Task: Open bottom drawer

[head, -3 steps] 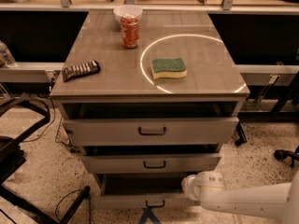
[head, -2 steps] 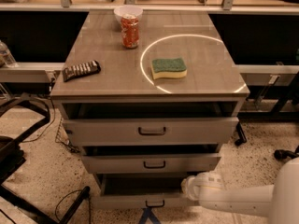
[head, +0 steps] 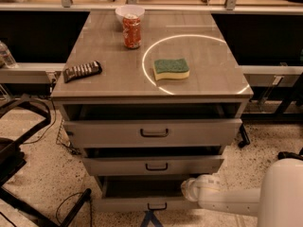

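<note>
The bottom drawer is open only part of the way and my gripper is at its panel's corner [head: 194, 202], so next I reach into the dark gap [head: 144, 187] and pull from behind the panel.
The bottom drawer [head: 128, 203] is the lowest and narrowest of three grey-beige drawer fronts, with a small dark bar handle [head: 157, 206]. It stands pulled out a little, with a dark gap above its panel. The middle drawer [head: 151, 165] and top drawer [head: 154, 133] also stand slightly out. My white arm reaches in from the lower right. Its gripper [head: 188, 189] is at the right part of the bottom drawer, by the panel's upper edge and to the right of the handle.
On the cabinet top [head: 208, 65] are a red can [head: 132, 31], a white bowl [head: 129, 12], a green-and-yellow sponge [head: 171, 68] and a dark flat object [head: 82, 71]. A black chair base [head: 19, 150] and cables lie on the floor at left. A dark blue object [head: 150, 219] sits below the handle.
The gripper has stayed at the bottom drawer's right side. More of my white arm now fills the lower right corner. The drawers have not visibly moved.
</note>
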Motion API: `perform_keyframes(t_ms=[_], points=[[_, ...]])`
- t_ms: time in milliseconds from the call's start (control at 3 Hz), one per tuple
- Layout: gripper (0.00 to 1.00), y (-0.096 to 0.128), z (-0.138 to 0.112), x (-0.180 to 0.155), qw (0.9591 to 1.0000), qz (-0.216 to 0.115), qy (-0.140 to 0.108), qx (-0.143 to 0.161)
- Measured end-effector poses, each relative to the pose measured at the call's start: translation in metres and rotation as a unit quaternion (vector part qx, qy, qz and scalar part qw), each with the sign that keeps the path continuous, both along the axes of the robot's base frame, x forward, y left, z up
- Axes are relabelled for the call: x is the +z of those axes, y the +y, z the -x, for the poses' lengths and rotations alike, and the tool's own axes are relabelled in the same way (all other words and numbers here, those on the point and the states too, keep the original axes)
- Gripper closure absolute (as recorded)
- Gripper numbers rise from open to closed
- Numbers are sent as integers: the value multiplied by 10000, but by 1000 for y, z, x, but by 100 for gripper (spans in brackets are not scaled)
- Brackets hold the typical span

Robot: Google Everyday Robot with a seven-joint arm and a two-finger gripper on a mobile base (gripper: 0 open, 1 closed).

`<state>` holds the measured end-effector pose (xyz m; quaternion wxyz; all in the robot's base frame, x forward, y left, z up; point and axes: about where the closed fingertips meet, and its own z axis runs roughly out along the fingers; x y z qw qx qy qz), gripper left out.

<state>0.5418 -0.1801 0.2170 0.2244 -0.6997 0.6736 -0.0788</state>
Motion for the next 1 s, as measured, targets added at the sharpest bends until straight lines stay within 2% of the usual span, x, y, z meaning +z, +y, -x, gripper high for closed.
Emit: perform_keyframes(t_ms=[667,1000], points=[[100,15,-19,-39,9996,-275,53,-65],[100,14,-13,-37,9993,-42,300,205]])
